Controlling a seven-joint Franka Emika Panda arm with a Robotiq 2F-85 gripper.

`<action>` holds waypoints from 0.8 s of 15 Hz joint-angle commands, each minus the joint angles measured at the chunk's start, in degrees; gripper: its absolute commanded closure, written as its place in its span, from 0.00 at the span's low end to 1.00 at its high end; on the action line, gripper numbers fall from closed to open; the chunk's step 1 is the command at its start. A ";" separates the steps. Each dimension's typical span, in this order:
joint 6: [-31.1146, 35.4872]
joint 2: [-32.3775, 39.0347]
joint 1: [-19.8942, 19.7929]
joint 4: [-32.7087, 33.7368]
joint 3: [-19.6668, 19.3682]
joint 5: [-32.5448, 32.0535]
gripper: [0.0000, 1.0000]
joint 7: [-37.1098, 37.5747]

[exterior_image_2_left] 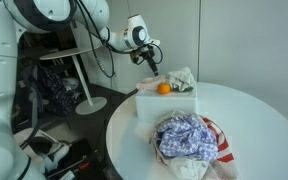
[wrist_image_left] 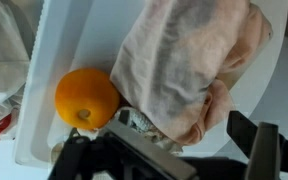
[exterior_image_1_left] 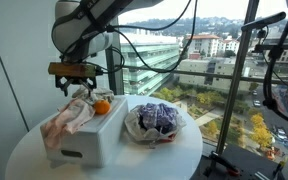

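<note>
The pink cloth is below my open fingers with the orange outside them, so I should go on down before my gripper closes on the cloth.
An orange lies on top of a white box, next to a crumpled pink cloth draped over the same box. My gripper hangs just above them, open, with nothing between its dark fingers. In both exterior views the gripper hovers over the far end of the box, close to the orange and the cloth, touching neither.
The box stands on a round white table. Beside it sits a bundle of purple-blue patterned fabric. A camera on a mounting bar is by the window. Cables and clutter fill the floor beyond the table.
</note>
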 commanded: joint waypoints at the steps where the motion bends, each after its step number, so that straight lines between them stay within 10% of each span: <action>1: -4.55 6.60 3.10 8.47 -1.62 3.71 0.00 -2.88; 9: -11.53 13.58 5.40 13.78 -3.07 6.97 0.00 -4.93; 10: -10.89 13.99 5.75 13.83 -3.37 6.38 0.25 -5.28; 12: -10.83 14.40 6.33 13.99 -3.81 6.15 0.34 -6.00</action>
